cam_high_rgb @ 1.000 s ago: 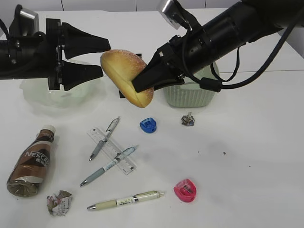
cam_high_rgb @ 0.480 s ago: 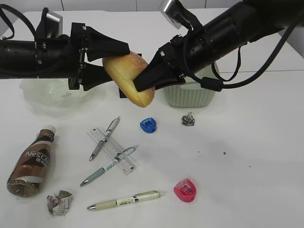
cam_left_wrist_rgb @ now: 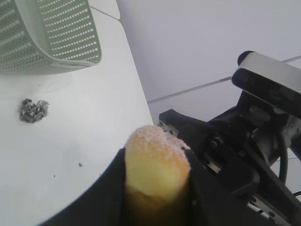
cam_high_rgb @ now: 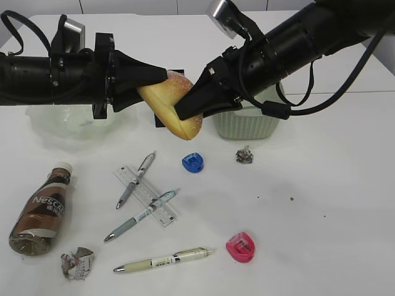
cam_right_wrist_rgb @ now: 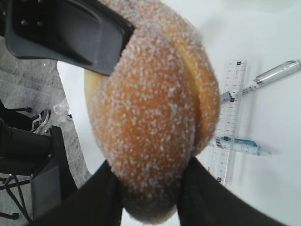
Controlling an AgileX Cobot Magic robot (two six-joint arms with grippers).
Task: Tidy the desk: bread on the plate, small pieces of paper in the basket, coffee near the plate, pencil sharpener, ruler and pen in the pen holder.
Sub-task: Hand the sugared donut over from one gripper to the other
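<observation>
The bread (cam_high_rgb: 171, 106) is held by both grippers, so next my right gripper opens and moves away before my left gripper puts the bread on the plate (cam_high_rgb: 71, 123) near it.
The sugared bread (cam_high_rgb: 178, 108) hangs in the air between both arms, above the table's middle back. My right gripper (cam_high_rgb: 187, 110) is shut on its right end; the bread fills the right wrist view (cam_right_wrist_rgb: 155, 108). My left gripper (cam_high_rgb: 155, 83) is shut on its left end, with the bread (cam_left_wrist_rgb: 157, 160) pressed between both fingers. The pale green plate (cam_high_rgb: 68, 120) lies under the left arm. The green basket (cam_high_rgb: 247, 123) stands behind the right arm. The coffee bottle (cam_high_rgb: 40, 209) lies at the front left.
A clear ruler (cam_high_rgb: 145, 194) and three pens (cam_high_rgb: 141, 214) lie at the front middle. A blue sharpener (cam_high_rgb: 192, 162) and a pink one (cam_high_rgb: 241, 247) lie nearby. Paper scraps lie by the basket (cam_high_rgb: 244, 155) and at the front left (cam_high_rgb: 76, 263). A black thing behind the bread is mostly hidden.
My left gripper moved right to the bread with its jaws wide and has closed on the left end. The right gripper and bread have barely moved.
</observation>
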